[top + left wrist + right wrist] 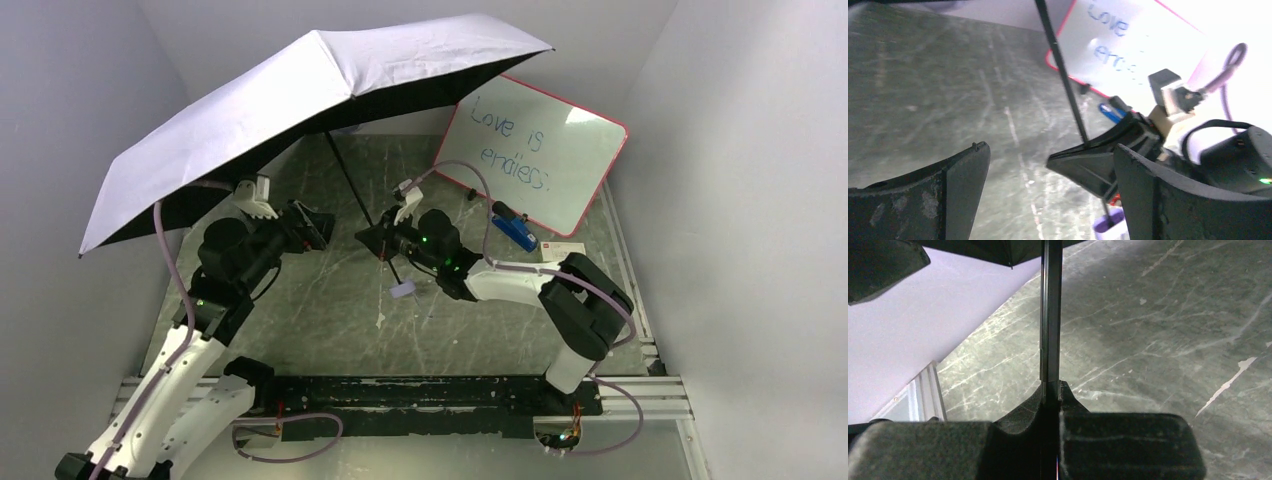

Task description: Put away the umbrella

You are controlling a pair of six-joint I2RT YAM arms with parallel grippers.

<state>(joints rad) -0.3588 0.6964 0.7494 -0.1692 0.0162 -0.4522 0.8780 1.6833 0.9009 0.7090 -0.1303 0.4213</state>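
Note:
The umbrella's canopy is far above my right gripper, which holds the umbrella's shaft low (394, 270). My left gripper should take the shaft (356, 193) so that my right gripper is free to reach up.
The umbrella (300, 100) is open, its pale lavender canopy held high over the left and back of the table. Its thin black shaft (352, 185) slants down to a small pale handle (403, 290). My right gripper (375, 240) is shut on the shaft just above the handle; in the right wrist view the shaft (1050, 315) rises straight out of the closed jaws. My left gripper (318, 228) is open and empty, a little left of the shaft. The left wrist view shows the shaft (1063, 70), the handle (1110, 227) and the right gripper ahead between my fingers (963, 190).
A red-framed whiteboard (535, 160) with blue writing leans on the back wall at the right. A blue stapler (515, 230) and a small box (560, 250) lie below it. Grey walls close in both sides.

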